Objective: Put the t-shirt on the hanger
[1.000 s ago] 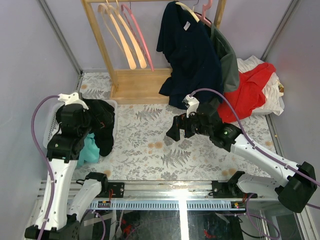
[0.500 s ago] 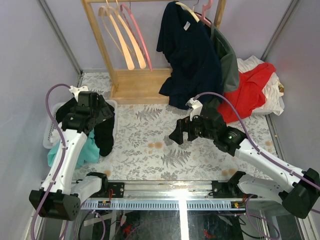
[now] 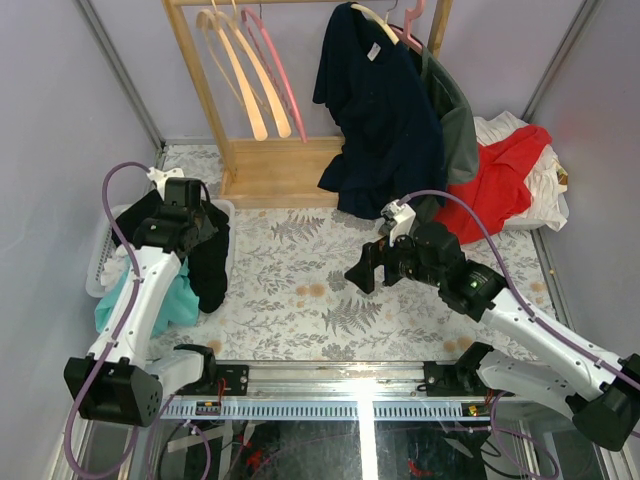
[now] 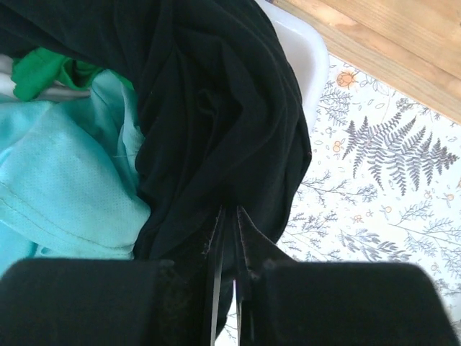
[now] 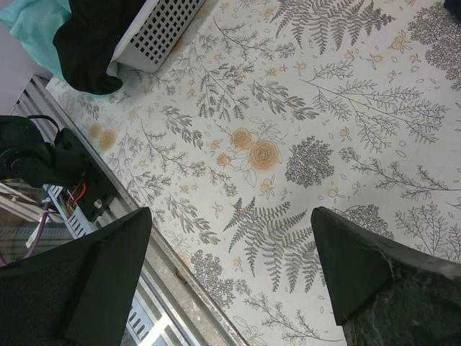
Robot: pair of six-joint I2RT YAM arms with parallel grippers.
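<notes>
Next, I bring the black t-shirt (image 3: 208,272) toward the middle (image 3: 285,225) with my left gripper for a handover, as it lies in the white basket, far from my right gripper.
The black t-shirt (image 3: 208,262) lies bunched in a white basket (image 3: 98,272) at the left and spills over its near-right rim. Its print is hidden. My left gripper (image 3: 190,216) sits on top of the heap. In the left wrist view the black t-shirt (image 4: 216,108) fills the middle, and the left gripper (image 4: 230,216) is shut with a fold of that cloth pinched at its tips. The pink hanger (image 3: 275,70) hangs on the wooden rack at the back. My right gripper (image 3: 366,270) hovers open over the floral tablecloth, mid-table; in its own view the right gripper (image 5: 230,213) has nothing in it.
A teal garment (image 3: 179,303) lies in the basket under the black one. Cream hangers (image 3: 238,70) share the wooden rack (image 3: 270,175). A navy t-shirt (image 3: 380,110) hangs at the back centre, with a red garment (image 3: 500,180) heaped on white cloth to its right.
My left arm swung forward and down onto the basket, and its gripper went from open to shut on the black cloth. My right arm drifted slightly right and toward the near edge, still open.
</notes>
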